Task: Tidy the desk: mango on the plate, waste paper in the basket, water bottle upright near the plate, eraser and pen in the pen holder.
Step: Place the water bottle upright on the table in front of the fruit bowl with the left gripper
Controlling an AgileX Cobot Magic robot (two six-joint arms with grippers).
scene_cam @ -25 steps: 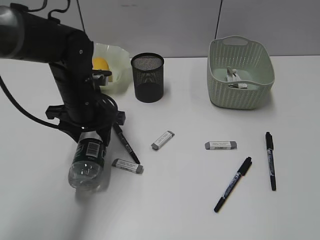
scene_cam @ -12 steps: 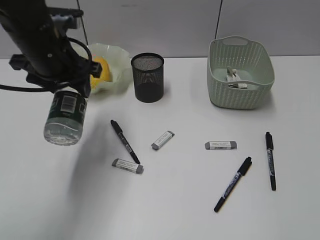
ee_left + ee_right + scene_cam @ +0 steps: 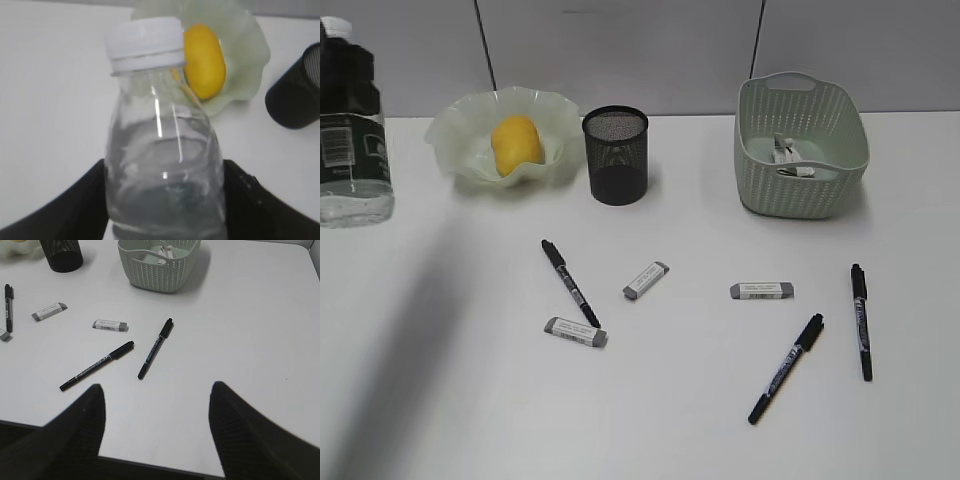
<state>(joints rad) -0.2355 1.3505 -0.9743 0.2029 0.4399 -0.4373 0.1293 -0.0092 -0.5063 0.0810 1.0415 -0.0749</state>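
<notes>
The water bottle's white cap leans forward toward the plate, high over the desk, so next my left gripper straightens the bottle and lowers it beside the plate.
My left gripper is shut on the water bottle, a clear bottle with a white cap. In the exterior view the water bottle hangs upright above the desk at the far left edge, left of the plate. The yellow mango lies in the pale green wavy plate; the left wrist view shows the mango and the plate beyond the cap. The black mesh pen holder stands right of the plate. The waste paper lies in the sage-green basket. My right gripper is open and empty over the desk's near edge.
Three black pens lie on the desk: one mid-left and two at the right. Three grey erasers lie among them. The right wrist view shows three pens and the basket.
My left arm has lifted the bottle off the desk, carried it up and to the far left, and turned it upright. The plate with the mango is now uncovered.
</notes>
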